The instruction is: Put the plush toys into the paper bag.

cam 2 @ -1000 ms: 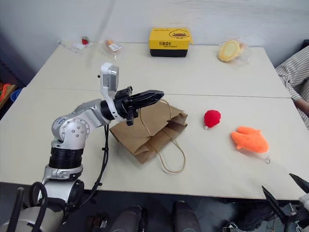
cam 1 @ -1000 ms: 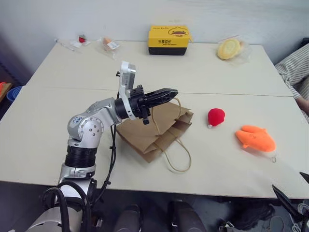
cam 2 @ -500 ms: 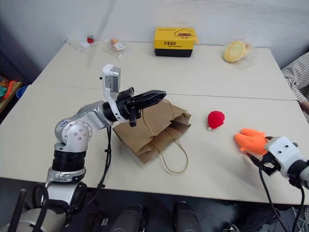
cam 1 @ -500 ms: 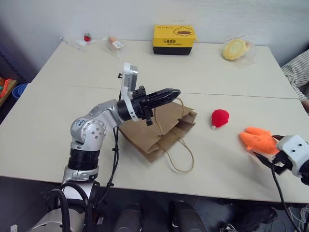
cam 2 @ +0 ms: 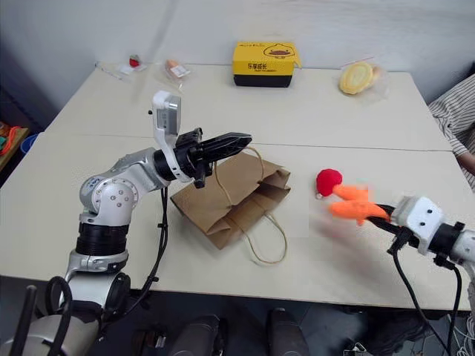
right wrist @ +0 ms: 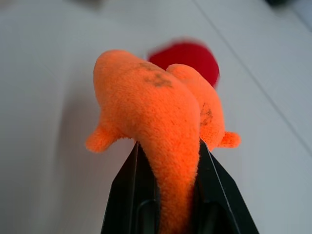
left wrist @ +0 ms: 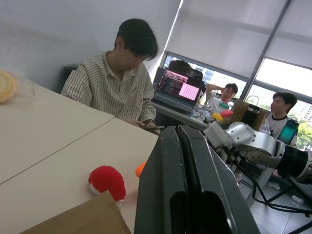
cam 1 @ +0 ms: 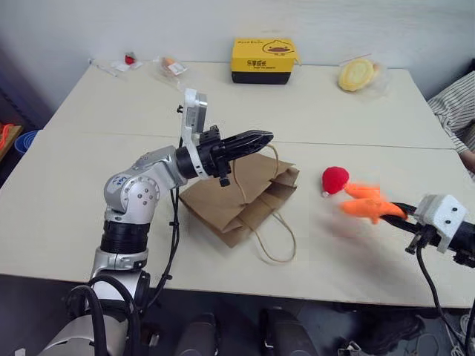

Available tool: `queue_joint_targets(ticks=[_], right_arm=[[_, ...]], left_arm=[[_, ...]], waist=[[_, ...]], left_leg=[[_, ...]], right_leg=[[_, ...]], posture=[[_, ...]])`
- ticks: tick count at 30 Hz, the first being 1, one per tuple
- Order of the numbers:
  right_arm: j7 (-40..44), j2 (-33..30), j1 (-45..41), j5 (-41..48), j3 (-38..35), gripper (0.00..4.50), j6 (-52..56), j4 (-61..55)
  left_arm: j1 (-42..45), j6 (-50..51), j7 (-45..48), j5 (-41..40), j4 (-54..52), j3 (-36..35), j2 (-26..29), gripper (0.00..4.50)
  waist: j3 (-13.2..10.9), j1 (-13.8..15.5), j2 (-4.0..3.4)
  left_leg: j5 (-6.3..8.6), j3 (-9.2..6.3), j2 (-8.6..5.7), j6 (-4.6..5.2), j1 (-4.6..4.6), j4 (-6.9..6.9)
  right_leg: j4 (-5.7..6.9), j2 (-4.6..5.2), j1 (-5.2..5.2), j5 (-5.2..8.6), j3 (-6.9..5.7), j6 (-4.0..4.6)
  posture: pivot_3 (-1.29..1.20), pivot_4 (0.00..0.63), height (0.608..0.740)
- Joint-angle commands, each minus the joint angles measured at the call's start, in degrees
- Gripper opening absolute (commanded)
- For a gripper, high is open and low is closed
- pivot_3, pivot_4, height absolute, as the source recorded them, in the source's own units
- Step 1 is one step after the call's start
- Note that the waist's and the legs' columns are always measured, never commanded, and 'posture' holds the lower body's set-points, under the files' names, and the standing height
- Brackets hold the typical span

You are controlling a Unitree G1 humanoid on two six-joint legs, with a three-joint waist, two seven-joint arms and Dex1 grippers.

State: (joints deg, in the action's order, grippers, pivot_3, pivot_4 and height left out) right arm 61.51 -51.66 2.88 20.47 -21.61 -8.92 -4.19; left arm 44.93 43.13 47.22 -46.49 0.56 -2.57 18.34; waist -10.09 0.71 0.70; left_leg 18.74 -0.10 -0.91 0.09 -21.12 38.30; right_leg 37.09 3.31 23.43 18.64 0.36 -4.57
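I keep my right gripper moving toward the bag, as the paper bag's opening faces the orange plush toy, and release once the toy is well inside.
The brown paper bag lies on its side mid-table. One of its cord handles rises to my left gripper, which hovers above the bag, its fingers shut. The second handle lies loose on the table. To the right of the bag rests the red ball-like plush toy, also seen past the left gripper's shut fingers. My right gripper is shut on the orange fish-like plush toy, holding it off the table just right of the red one. The orange plush toy bulges out between the black fingers.
A yellow-and-black box and a wrapped yellow round item stand along the table's far edge, with small packets at the back left. A person in a striped shirt sits at the table's right side.
My right gripper came in from the lower right, shut on the orange fish and lifted it up and left toward the red toy. The left gripper kept still.
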Motion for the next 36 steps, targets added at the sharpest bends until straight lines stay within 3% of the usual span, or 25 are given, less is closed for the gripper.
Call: queue_joint_targets(ticks=[1,6,10,16,28,36], right_arm=[[-0.6,0.6,-1.4,4.1,2.6,0.20,4.2,-10.0],[-6.0,3.2,-10.1,-2.6,16.2,0.20,13.0,-17.6],[-7.2,4.5,-17.4,-12.4,25.8,0.20,13.3,-15.2],[-9.3,10.0,-28.5,-21.3,34.4,0.20,12.4,-9.8],[-5.1,16.9,-42.7,-27.6,42.9,0.20,-2.8,9.6],[-9.9,24.1,-43.2,-31.0,43.6,0.20,-4.8,19.2]], left_arm=[[2.3,-1.0,1.0,0.4,-0.2,-0.7,0.2,0.00],[2.8,-0.4,0.7,-0.2,-0.6,-1.0,-0.5,0.00],[3.1,0.0,0.9,-0.6,-0.7,-1.1,-0.8,0.00],[3.7,0.4,1.6,-1.1,-0.2,-1.0,-1.6,0.00],[3.8,3.0,5.5,-3.6,-0.1,-1.3,-2.5,0.00],[3.7,3.4,6.2,-4.6,0.0,-2.1,-2.9,0.00]], waist=[[0.0,0.1,0.02],[0.0,-0.2,0.04],[0.0,-0.1,0.04],[0.0,-0.1,0.04],[0.0,-1.0,0.04],[0.0,-1.2,0.04]], left_leg=[[0.00,-0.01,0.00,0.00,-0.01,0.02],[0.01,-0.09,-0.02,0.00,-0.07,0.18],[0.01,-0.13,-0.05,-0.01,-0.16,0.20],[0.01,-0.18,-0.08,0.00,-0.22,0.32],[0.01,-0.23,-0.08,0.00,-0.26,0.35],[0.01,-0.23,-0.07,-0.01,-0.27,0.39]], right_leg=[[0.00,0.01,0.00,0.00,-0.01,0.00],[0.03,0.07,0.01,0.00,-0.03,-0.01],[0.00,0.09,0.05,0.00,-0.05,-0.01],[0.01,0.11,0.08,0.00,-0.10,-0.01],[0.04,0.11,0.10,0.00,-0.17,-0.01],[0.33,0.12,0.14,0.00,-0.16,0.00]], posture=[[0.00,0.150,0.740],[0.00,0.150,0.740],[0.00,0.150,0.740],[0.00,0.150,0.740],[0.00,0.150,0.740],[0.00,0.150,0.740]])
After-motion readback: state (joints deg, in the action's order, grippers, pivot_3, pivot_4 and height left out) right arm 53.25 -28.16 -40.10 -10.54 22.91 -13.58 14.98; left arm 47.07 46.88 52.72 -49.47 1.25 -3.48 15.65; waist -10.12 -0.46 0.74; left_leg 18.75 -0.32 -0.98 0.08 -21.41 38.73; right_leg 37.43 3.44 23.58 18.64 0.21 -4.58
